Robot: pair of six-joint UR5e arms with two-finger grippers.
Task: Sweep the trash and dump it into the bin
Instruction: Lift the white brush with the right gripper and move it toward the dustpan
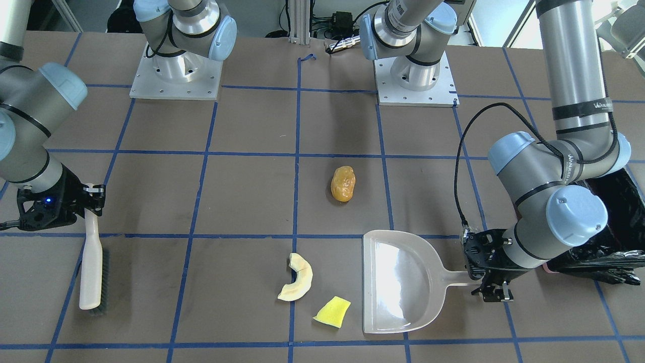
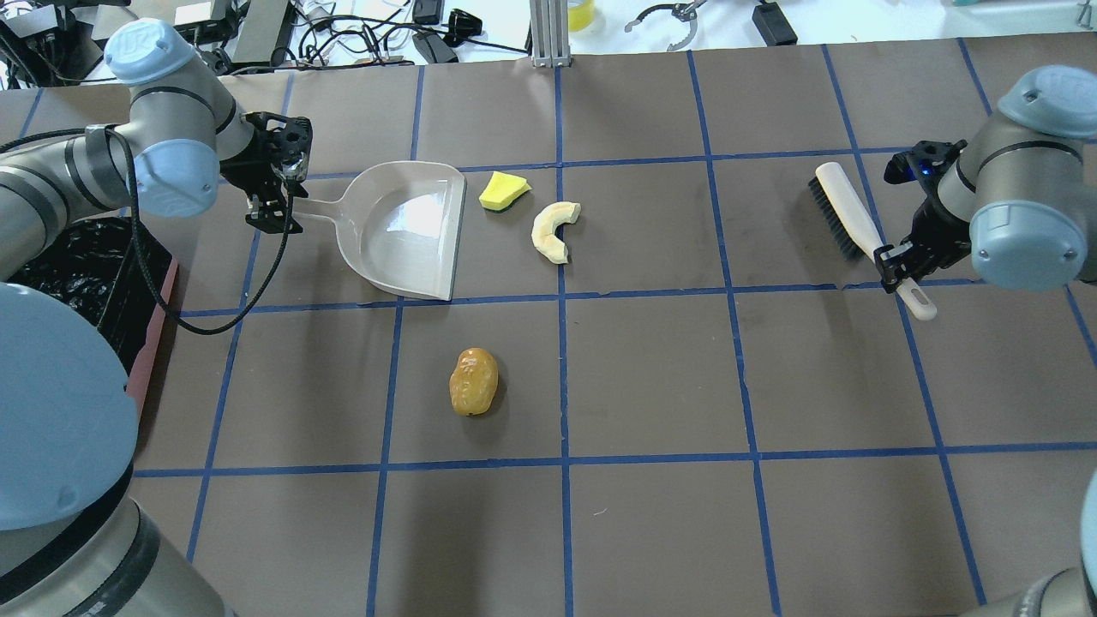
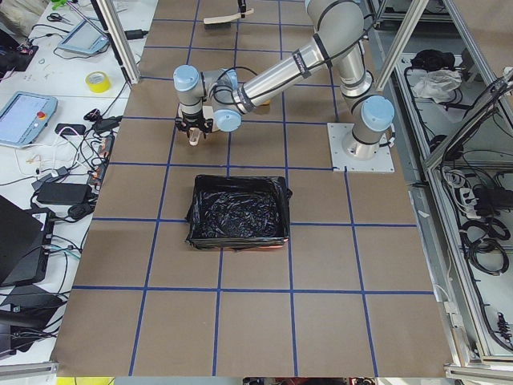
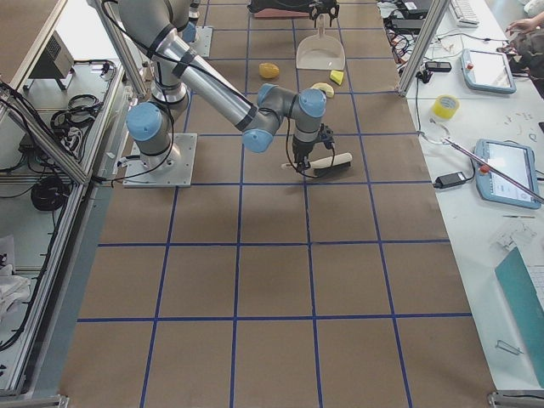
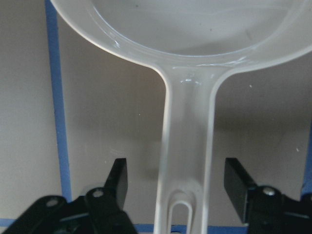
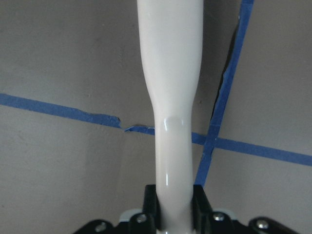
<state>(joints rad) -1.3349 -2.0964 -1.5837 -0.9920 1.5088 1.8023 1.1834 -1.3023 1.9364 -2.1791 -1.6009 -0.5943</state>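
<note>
My gripper will tip the beige dustpan [image 1: 403, 283] over the bin. The trash should come out and leave the dustpan empty, because its smooth bottom meets an opening [image 1: 364, 284].
The trash lies loose on the table: a golden-brown lump [image 1: 343, 184] [image 2: 473, 381], a pale crescent slice [image 1: 297, 278] [image 2: 553, 231] and a yellow wedge [image 1: 332, 311] [image 2: 502, 190]. The beige dustpan [image 1: 403, 282] [image 2: 403, 231] lies flat beside the wedge, its mouth toward the trash. My left gripper [image 2: 278, 193] [image 5: 178, 187] is open, its fingers on either side of the dustpan handle with gaps. My right gripper [image 2: 896, 266] [image 6: 173, 207] is shut on the handle of a white brush [image 1: 92, 272] [image 2: 844, 210], whose bristles rest on the table. The black-lined bin [image 2: 154, 317] [image 3: 238, 212] stands behind my left arm.
The brush is at the far side of the table from the dustpan, about two grid squares from the trash. The arm bases [image 1: 175, 75] stand at the table's robot side. Cables and tools lie beyond the table's far edge [image 2: 428, 34].
</note>
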